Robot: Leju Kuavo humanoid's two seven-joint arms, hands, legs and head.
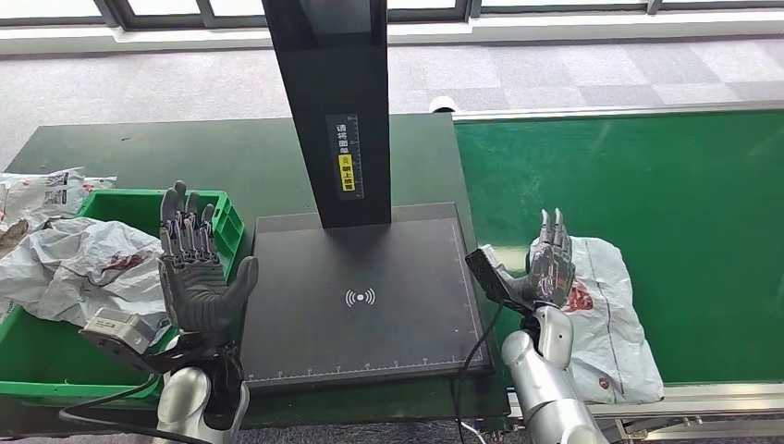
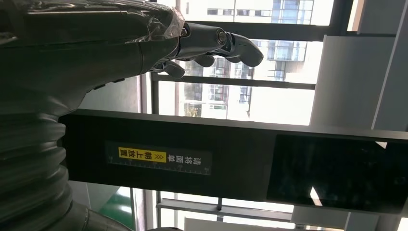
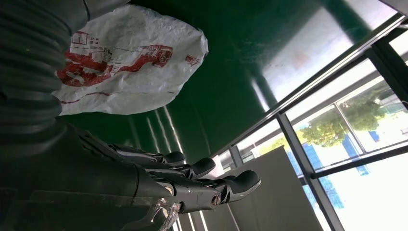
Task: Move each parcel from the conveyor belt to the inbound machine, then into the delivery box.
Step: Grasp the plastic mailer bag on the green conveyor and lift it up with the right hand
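Observation:
I expect the white plastic parcel (image 1: 618, 347) to bend and sag around my right gripper when I carry it, since it lies flat with a long crease (image 1: 607, 305).
A white plastic parcel (image 1: 610, 314) with red print lies on the green conveyor belt (image 1: 647, 176), near its front edge. My right hand (image 1: 551, 259) is raised just left of the parcel, fingers straight and apart, holding nothing; the right wrist view has the parcel (image 3: 130, 57) beside the empty hand (image 3: 192, 183). My left hand (image 1: 194, 268) is upright over the gap between the green delivery box (image 1: 217, 208) and the black inbound machine's plate (image 1: 361, 296), open and empty. Several white parcels (image 1: 79, 264) lie in the box.
The machine's black post (image 1: 337, 102) rises behind the plate, with a yellow label; it also crosses the left wrist view (image 2: 231, 159). Another parcel (image 1: 46, 190) lies on the heap in the box, jutting over its back rim. Grey floor and windows lie beyond.

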